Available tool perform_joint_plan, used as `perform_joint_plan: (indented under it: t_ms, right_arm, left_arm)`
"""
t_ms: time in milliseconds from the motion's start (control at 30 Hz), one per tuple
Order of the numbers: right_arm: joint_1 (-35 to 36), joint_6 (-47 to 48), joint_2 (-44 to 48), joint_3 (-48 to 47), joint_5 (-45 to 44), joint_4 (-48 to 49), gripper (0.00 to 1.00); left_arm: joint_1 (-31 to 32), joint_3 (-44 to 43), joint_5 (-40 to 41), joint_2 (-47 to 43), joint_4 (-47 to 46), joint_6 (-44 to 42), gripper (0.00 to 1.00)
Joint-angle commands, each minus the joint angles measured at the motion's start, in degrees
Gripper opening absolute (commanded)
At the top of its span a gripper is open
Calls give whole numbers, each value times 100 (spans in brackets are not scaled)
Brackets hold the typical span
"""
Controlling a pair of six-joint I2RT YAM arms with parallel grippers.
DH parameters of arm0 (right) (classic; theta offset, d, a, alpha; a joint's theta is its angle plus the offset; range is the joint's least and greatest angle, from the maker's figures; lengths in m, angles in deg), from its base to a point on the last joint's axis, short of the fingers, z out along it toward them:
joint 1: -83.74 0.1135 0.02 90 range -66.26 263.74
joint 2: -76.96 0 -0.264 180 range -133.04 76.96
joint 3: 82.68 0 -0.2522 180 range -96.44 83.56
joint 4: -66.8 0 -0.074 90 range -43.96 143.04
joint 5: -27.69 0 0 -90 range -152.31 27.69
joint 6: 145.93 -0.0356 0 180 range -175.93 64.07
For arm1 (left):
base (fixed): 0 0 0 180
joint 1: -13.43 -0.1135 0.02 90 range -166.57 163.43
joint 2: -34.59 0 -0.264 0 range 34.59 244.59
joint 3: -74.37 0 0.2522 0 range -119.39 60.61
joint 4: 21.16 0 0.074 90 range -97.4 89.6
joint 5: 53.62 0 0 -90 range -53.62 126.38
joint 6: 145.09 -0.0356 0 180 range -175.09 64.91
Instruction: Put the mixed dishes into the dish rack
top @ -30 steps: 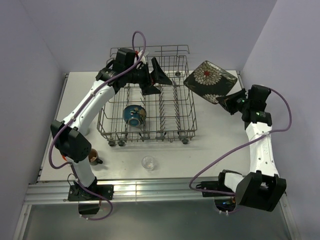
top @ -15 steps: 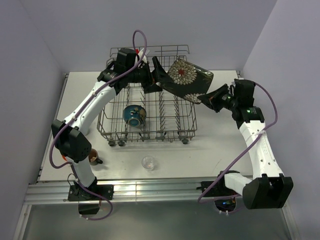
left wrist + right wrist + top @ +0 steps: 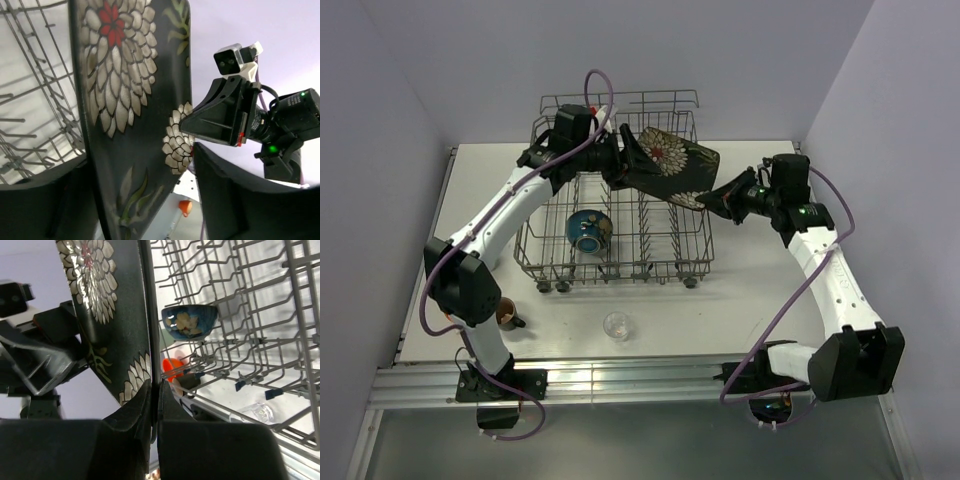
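Note:
My right gripper is at the plate, at its corner (image 3: 695,203), and the plate is held at a slant above the rack. My left gripper should hold the plate while my right gripper takes its front edge (image 3: 664,198).
The black square plate (image 3: 672,166) with pale flowers hangs tilted on edge over the back of the dish rack (image 3: 552,262). My right gripper (image 3: 713,197) is shut on its right rim, and the right wrist view shows the fingers (image 3: 135,410) pinching the plate (image 3: 112,315). My left gripper (image 3: 632,166) stands open around the plate's other end. In the left wrist view the plate (image 3: 130,100) sits close to one finger (image 3: 45,205), with a gap to the other. The blue bowl (image 3: 588,229) lies in the rack.
A dark brown mug (image 3: 507,314) and a small clear glass (image 3: 616,324) stand on the table in front of the rack. A small orange bowl (image 3: 172,367) shows beyond the rack wires (image 3: 260,300). Walls stand close behind and on both sides.
My right arm has swung left, carrying the plate from the table's right side to over the rack and between the left gripper's fingers. The left fingers have narrowed somewhat.

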Motion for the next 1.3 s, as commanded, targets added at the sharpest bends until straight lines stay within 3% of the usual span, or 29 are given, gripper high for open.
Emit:
perform_joint_plan:
  t_ms: [0,133,167,233,567,867,1000,1067,1133,1200,1267]
  right_arm:
    - [163,55,-30,-680,818,893,0]
    - [269,196,-101,-725,1003,813,0]
    - [287,266,-110,-725,1038,805,0]
    - [295,354,-145,-733,1126,752,0]
    - [304,1478,-303,-1155,1021,-118,0]
    - [357,2147,-391,-1436,819,-522,23]
    - [453,2340,-400,-1629,705,-610,51]
    - [506,2464,-444,-1770,634,-689,61]
    - [524,2577,-514,-1849,582,-795,76]
    - [559,2692,-497,-1990,433,-996,99]
    - [620,2955,-409,-2148,38,-1181,100]
  left_arm:
    - [32,129,-310,-465,-481,41,64]
    - [14,357,-451,-562,-622,67,39]
    - [6,375,-477,-597,-631,67,23]
    - [-21,410,-504,-650,-569,32,0]
    - [-197,367,-363,-931,292,-135,0]
    - [-179,876,-547,-1352,169,-240,0]
    - [-179,1078,-539,-1546,327,-328,0]
    - [-188,1105,-530,-1643,389,-346,0]
    - [-188,1061,-477,-1704,555,-399,0]
    - [-205,913,-329,-1748,888,-530,0]
    - [-240,763,-205,-1766,1205,-723,0]
